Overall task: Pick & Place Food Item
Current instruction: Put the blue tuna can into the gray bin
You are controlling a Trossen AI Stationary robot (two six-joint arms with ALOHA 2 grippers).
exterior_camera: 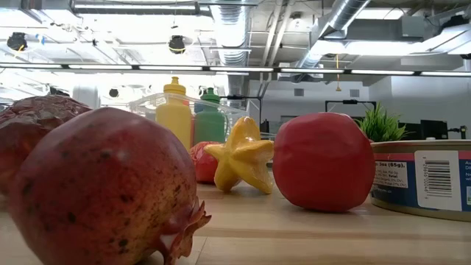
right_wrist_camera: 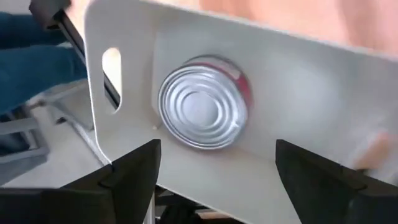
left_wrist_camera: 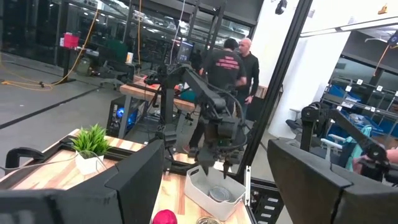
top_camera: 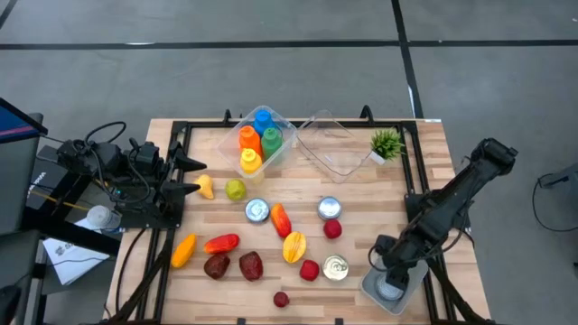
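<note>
The robot's right gripper keeps going toward the shiny can [top_camera: 335, 267] beside the bin until it grips the shiny can's rim, since the tin can [right_wrist_camera: 202, 107] stands upright inside the bin, clear of both fingers.
A light grey bin [top_camera: 372, 294] stands at the table's near right corner. A tin can [right_wrist_camera: 202, 112] with a ribbed lid stands upright on the bin's floor. My right gripper [right_wrist_camera: 214, 168] hangs just above the bin [right_wrist_camera: 298, 81], pointing down at the can, open and empty; it also shows in the high view [top_camera: 391, 278]. My left gripper [top_camera: 191, 177] waits at the table's left side, open and empty, pointing toward the right edge. In the left wrist view, my left gripper [left_wrist_camera: 214, 180] looks across at the right arm over the bin [left_wrist_camera: 205, 193].
Three more cans [top_camera: 257, 210] [top_camera: 329, 208] [top_camera: 335, 268] and several toy fruits, among them a pomegranate [exterior_camera: 103, 191], a starfruit [exterior_camera: 243, 165] and a red apple [exterior_camera: 324, 162], lie mid-table. A clear tub of bottles [top_camera: 257, 140], its lid [top_camera: 330, 144] and a small plant [top_camera: 386, 143] stand at the far edge. People stand beyond the table [left_wrist_camera: 233, 62].
</note>
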